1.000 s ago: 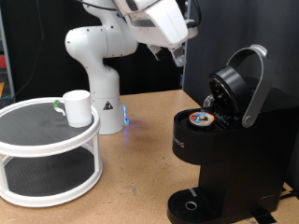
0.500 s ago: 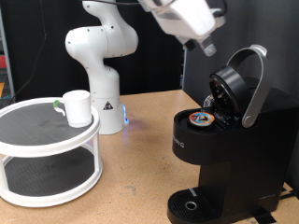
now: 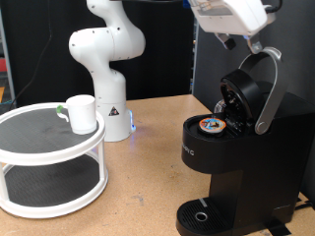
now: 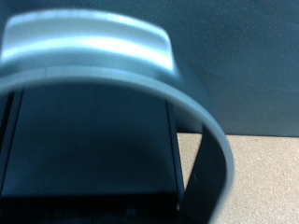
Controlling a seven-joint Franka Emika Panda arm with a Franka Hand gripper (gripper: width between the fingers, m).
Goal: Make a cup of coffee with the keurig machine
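The pod sits in the open holder and there is clear space behind the lid handle. My gripper should keep going past the top of the lid handle and close there.
The black keurig machine stands at the exterior view's right with its lid raised; a pod with a coloured foil lid sits in the open holder. The silver-grey curved lid handle points up. My gripper hangs just above the top of that handle, at the exterior view's top right; its fingers are mostly hidden. The wrist view shows the handle close up and blurred, with no fingers in it. The white cup stands on the top tier of a round white stand at the exterior view's left.
The white robot base stands behind the stand, on the wooden table. The machine's round drip base sits at the exterior view's bottom with nothing on it. A dark backdrop closes the back.
My gripper has moved towards the exterior view's right, from above the table's middle to just over the raised lid handle. The cup, the pod and the lid have not moved.
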